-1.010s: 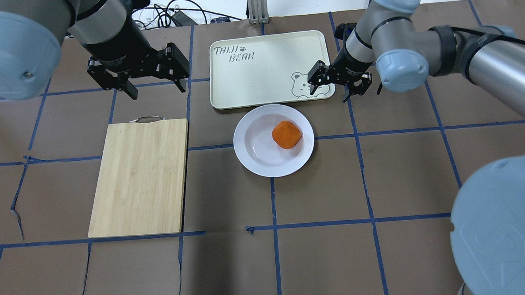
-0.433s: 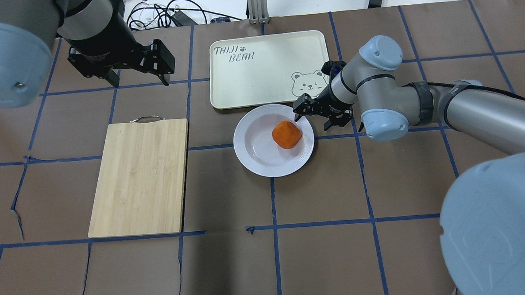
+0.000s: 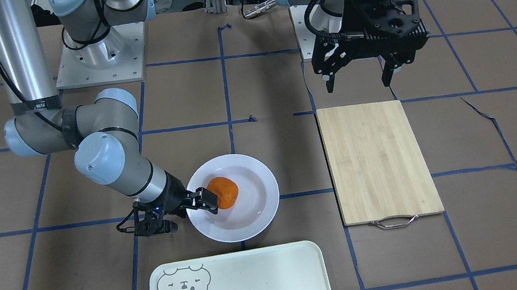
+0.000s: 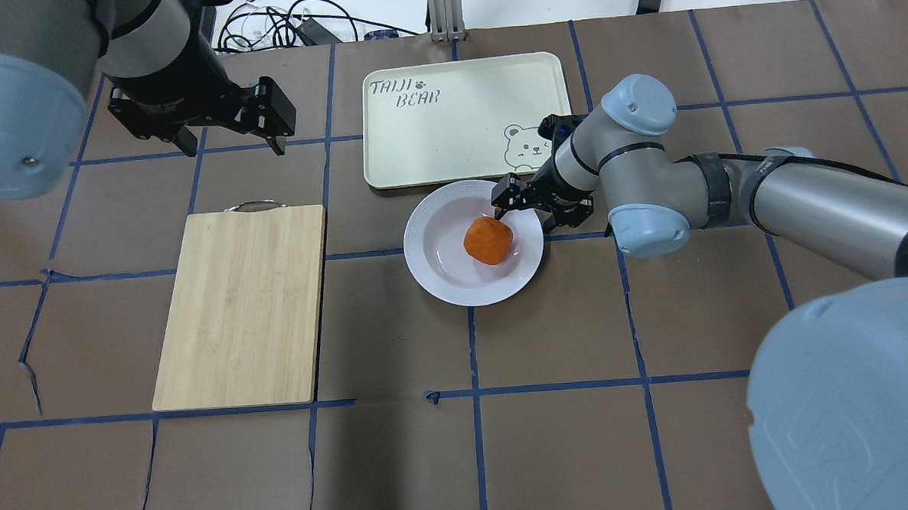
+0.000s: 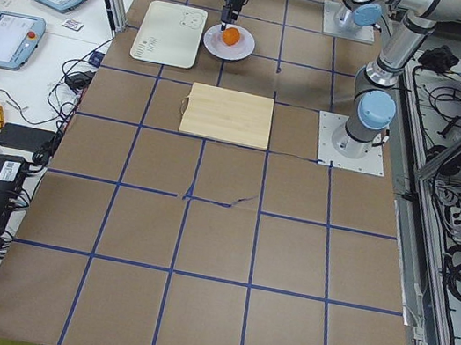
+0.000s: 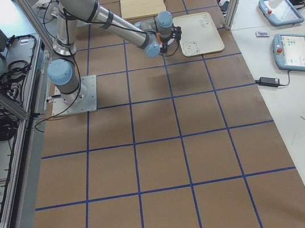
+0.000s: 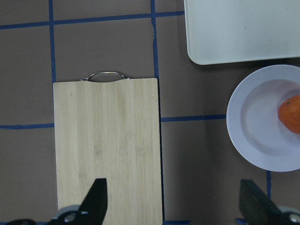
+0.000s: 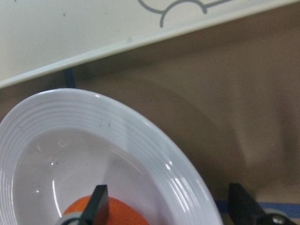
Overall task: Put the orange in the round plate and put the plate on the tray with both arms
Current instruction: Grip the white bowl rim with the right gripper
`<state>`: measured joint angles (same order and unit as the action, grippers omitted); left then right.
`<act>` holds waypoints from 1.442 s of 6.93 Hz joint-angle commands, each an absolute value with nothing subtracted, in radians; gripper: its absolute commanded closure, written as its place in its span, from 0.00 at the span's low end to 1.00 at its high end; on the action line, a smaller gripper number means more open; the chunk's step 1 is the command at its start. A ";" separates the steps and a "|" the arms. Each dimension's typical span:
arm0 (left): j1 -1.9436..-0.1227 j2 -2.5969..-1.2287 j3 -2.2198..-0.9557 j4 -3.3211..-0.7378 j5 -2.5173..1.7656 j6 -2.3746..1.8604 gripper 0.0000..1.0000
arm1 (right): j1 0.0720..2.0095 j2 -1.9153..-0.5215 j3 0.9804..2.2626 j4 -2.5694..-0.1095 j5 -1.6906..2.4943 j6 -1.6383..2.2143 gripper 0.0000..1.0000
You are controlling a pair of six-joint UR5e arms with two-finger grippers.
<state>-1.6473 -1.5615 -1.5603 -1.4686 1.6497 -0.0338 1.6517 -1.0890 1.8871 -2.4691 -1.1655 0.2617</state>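
Observation:
The plate's rim [image 8: 194, 201] is between the open fingers of the robot's right gripper, so the robot should next close that gripper on the rim.
The orange [image 4: 489, 240] [image 3: 223, 192] lies in the white round plate [image 4: 443, 261] [image 3: 252, 202], just in front of the pale tray [image 4: 456, 124] [image 3: 248, 288]. My right gripper [image 4: 526, 214] [image 3: 184, 214] is open and low, straddling the plate's rim on the right side in the overhead view: one finger is inside, right at the orange, and the other is outside on the table. In the right wrist view the gripper [image 8: 168, 206] has the ribbed rim between its fingers. My left gripper [image 4: 231, 144] [image 3: 359, 79] [image 7: 176, 204] hangs open and empty, high above the cutting board.
A bamboo cutting board [image 4: 242, 306] [image 3: 377, 158] [image 7: 108, 150] with a metal handle lies to the plate's left in the overhead view. Brown paper with blue tape lines covers the table. Cables lie past the far edge.
My right gripper has dropped from beside the tray's corner to the plate's rim, and the orange has shifted slightly away from it. My left gripper has drawn back and to the left.

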 commanded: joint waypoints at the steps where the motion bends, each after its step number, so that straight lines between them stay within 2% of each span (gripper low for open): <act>1: -1.647 -1.554 -1.568 -1.466 1.651 -0.034 0.00 | 1.675 -1.091 1.891 -2.476 -1.158 0.297 0.36; 6: -1.647 -1.548 -1.571 -1.468 1.654 -0.037 0.00 | 1.674 -1.081 1.914 -2.482 -1.161 0.325 0.33; 7: -1.647 -1.546 -1.571 -1.468 1.655 -0.035 0.00 | 1.674 -1.083 1.917 -2.480 -1.160 0.330 0.05; 8: -1.646 -1.546 -1.571 -1.470 1.654 -0.037 0.00 | 1.674 -1.088 1.919 -2.477 -1.160 0.328 0.05; 9: -1.646 -1.546 -1.571 -1.470 1.654 -0.037 0.00 | 1.675 -1.085 1.922 -2.476 -1.158 0.333 0.08; 10: -1.646 -1.546 -1.571 -1.471 1.654 -0.038 0.00 | 1.674 -1.094 1.943 -2.480 -1.157 0.331 0.27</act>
<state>-1.6462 -1.5463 -1.5708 -1.4697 1.6537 -0.0370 1.6741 -1.0872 1.9255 -2.4777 -1.1584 0.3311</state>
